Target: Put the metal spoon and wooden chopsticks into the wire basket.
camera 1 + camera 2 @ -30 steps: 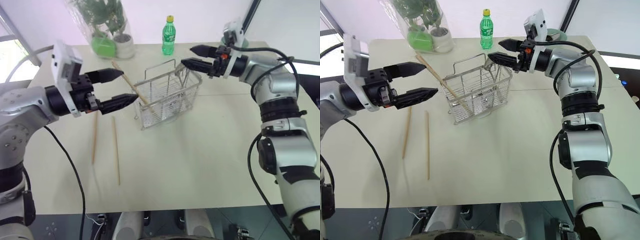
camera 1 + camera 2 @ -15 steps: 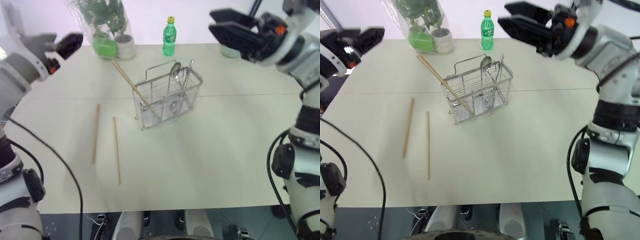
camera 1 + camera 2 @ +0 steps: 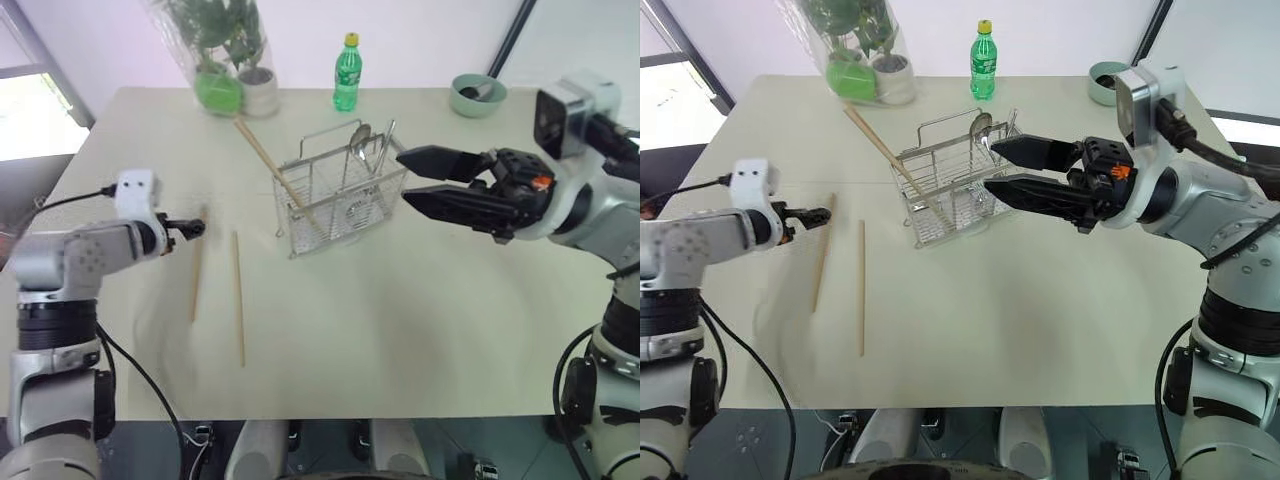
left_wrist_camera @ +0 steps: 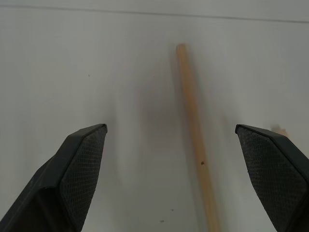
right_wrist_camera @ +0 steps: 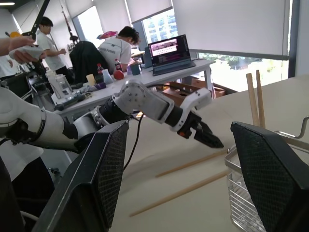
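My gripper is going to lower the flat chopstick (image 3: 197,268) into the wire basket. It should stay propped up with its top sticking out, because chopsticks already lean over the basket's rim (image 3: 268,162).
The wire basket (image 3: 340,195) stands mid-table with the metal spoon (image 3: 360,135) upright in its far end. Two wooden chopsticks (image 3: 265,160) lean out of its left corner. Two more lie flat on the table to its left, one (image 3: 197,265) beside the other (image 3: 238,300). My left gripper (image 3: 190,230) hangs low over the far end of the left one, open, with that stick (image 4: 193,125) between its spread fingers and untouched. My right gripper (image 3: 402,176) hovers just right of the basket, pointing left, open and empty.
A green bottle (image 3: 346,72), a plant in clear wrap (image 3: 215,50) and a green bowl (image 3: 477,93) stand along the table's far edge. Several people (image 5: 116,48) sit at desks beyond the table's left side.
My left arm has dropped from high up at the left to the far end of the left chopstick. My right arm has pulled back from beyond the basket and now hangs higher beside it.
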